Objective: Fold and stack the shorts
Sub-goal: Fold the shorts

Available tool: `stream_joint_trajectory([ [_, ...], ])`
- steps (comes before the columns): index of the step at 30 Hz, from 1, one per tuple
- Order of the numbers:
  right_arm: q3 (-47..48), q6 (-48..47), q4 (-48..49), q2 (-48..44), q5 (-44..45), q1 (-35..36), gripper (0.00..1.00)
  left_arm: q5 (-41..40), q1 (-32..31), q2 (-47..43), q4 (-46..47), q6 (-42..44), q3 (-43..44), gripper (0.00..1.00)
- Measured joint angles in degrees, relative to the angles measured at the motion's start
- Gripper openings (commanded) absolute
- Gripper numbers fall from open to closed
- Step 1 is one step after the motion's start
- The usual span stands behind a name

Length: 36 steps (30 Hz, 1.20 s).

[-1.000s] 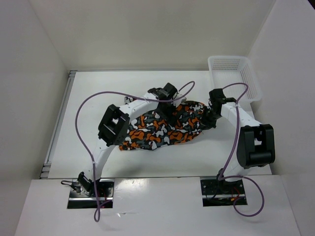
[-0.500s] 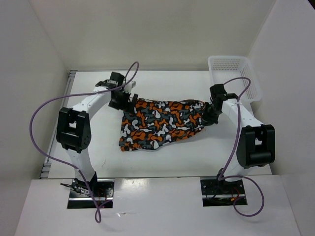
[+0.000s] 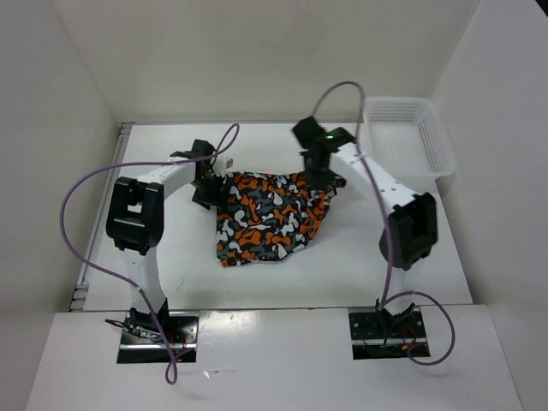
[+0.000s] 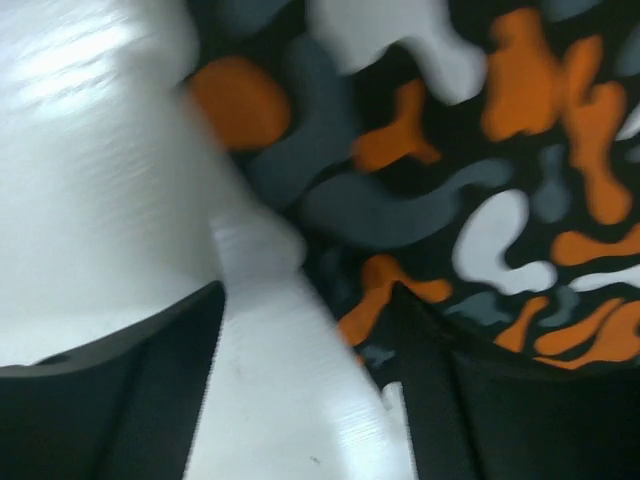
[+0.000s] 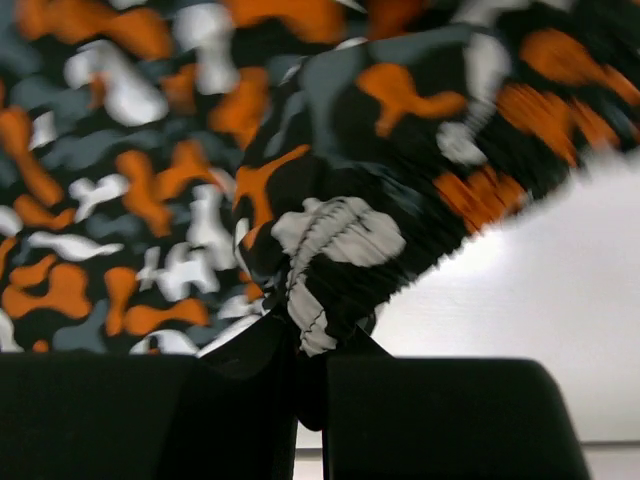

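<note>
My right gripper needs to carry the shorts' lifted side [image 3: 318,209] across toward my left gripper next and let go of it there, because that side is still held up in the air on the right and the fold isn't made yet.
The shorts [image 3: 265,224], printed in orange, black, grey and white blotches, lie in the middle of the table, with the right side lifted and drawn in. My right gripper [image 3: 324,176] is shut on a bunched seam at their upper right edge. In the right wrist view the fabric [image 5: 340,240] is pinched between the jaws of the gripper [image 5: 312,345]. My left gripper [image 3: 211,185] sits at the shorts' upper left corner. In the left wrist view this gripper [image 4: 310,420] has its jaws wide apart over bare table, with the shorts' edge [image 4: 450,200] by the right finger.
A white mesh basket [image 3: 398,104] stands at the back right corner of the table. White walls close in the table on the left, back and right. Purple cables loop above both arms.
My right gripper has swung left and back with the shorts' right edge, making the shorts narrower. My left gripper has moved to the upper left corner.
</note>
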<state>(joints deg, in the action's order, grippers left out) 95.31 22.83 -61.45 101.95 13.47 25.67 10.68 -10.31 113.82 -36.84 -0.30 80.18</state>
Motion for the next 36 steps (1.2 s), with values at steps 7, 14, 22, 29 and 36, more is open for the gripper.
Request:
stream_joint_trajectory([
  [7, 26.45, -3.93, -5.33, 23.67, 9.01, 23.12, 0.00, 4.90, -2.05, 2.91, 0.63, -0.09, 3.04, 0.52],
  [14, 39.80, -7.82, -6.99, 32.17, 5.92, 33.62, 0.00, 11.82, 1.95, 3.89, 0.63, -0.39, 3.06, 0.46],
  [22, 48.15, -11.69, -4.22, 32.54, 1.07, 36.57, 0.33, 17.38, 7.02, 4.31, -0.87, -0.83, 3.08, 0.67],
  [29, 48.72, -12.90, -2.29, 35.85, -4.52, 36.72, 0.80, 17.86, 14.47, 3.52, -3.74, -1.42, 3.30, 0.82],
  [36, 53.29, -13.49, -1.14, 37.03, -8.37, 38.42, 0.93, 12.83, 21.24, 3.34, -5.16, -1.20, 5.40, 0.85],
])
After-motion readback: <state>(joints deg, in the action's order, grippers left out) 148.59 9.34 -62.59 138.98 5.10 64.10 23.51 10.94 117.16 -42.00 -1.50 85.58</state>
